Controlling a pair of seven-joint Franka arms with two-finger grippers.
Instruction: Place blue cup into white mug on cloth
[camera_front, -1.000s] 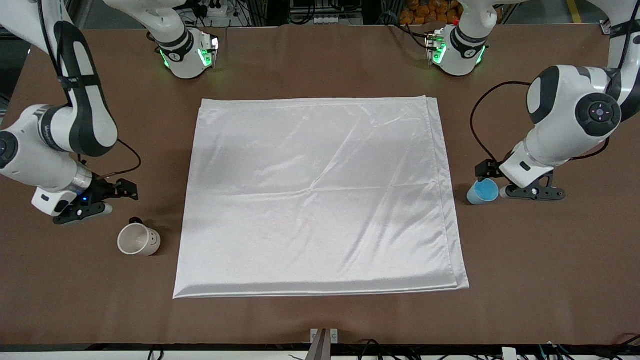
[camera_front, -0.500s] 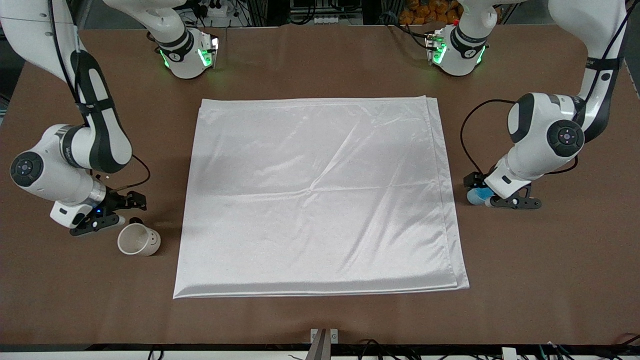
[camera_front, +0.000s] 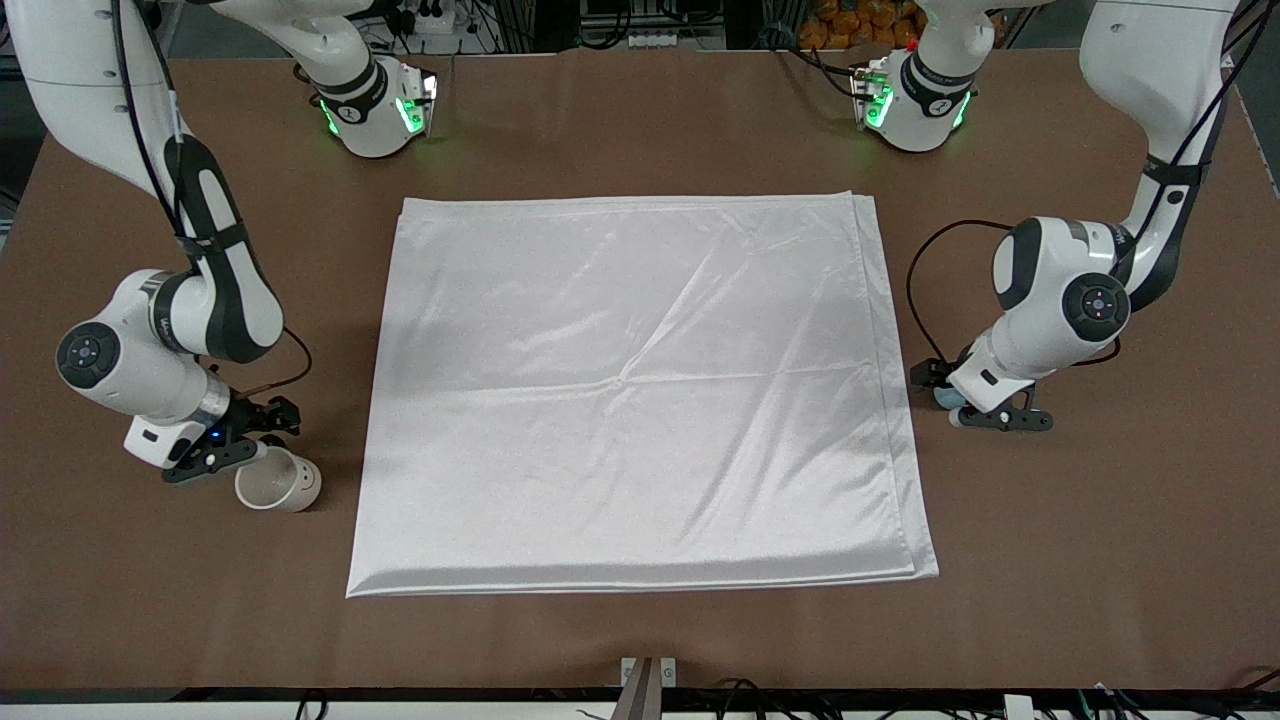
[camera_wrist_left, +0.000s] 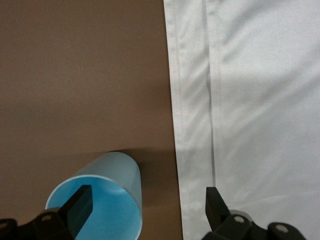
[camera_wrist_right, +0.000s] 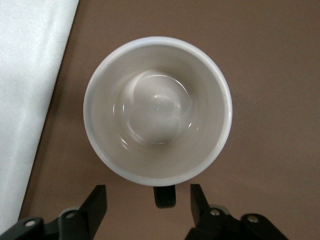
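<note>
My gripper will lower the blue cup, and it will nest down inside the white mug, because the blue cup (camera_wrist_left: 123, 171) is narrower than the white mug's opening.
The blue cup (camera_wrist_left: 107, 192) stands on the bare table just off the cloth's edge at the left arm's end; in the front view only a sliver of it (camera_front: 943, 397) shows under the hand. My left gripper (camera_wrist_left: 147, 206) (camera_front: 965, 412) is open, with one finger (camera_wrist_left: 80, 205) inside the cup and the other over the cloth's edge. The white mug (camera_front: 278, 484) (camera_wrist_right: 157, 110) stands on the bare table beside the cloth (camera_front: 640, 390) at the right arm's end. My right gripper (camera_wrist_right: 147, 205) (camera_front: 240, 455) is open, its fingers on either side of the mug's dark handle (camera_wrist_right: 165, 196).
The brown table (camera_front: 1100, 560) surrounds the cloth. Both arm bases stand along the table's edge farthest from the front camera. A small metal bracket (camera_front: 648, 672) sits at the edge nearest the front camera.
Both arms have swung in toward the cloth. The left gripper has moved over the blue cup and now covers it. The right gripper has come down to the mug's handle.
</note>
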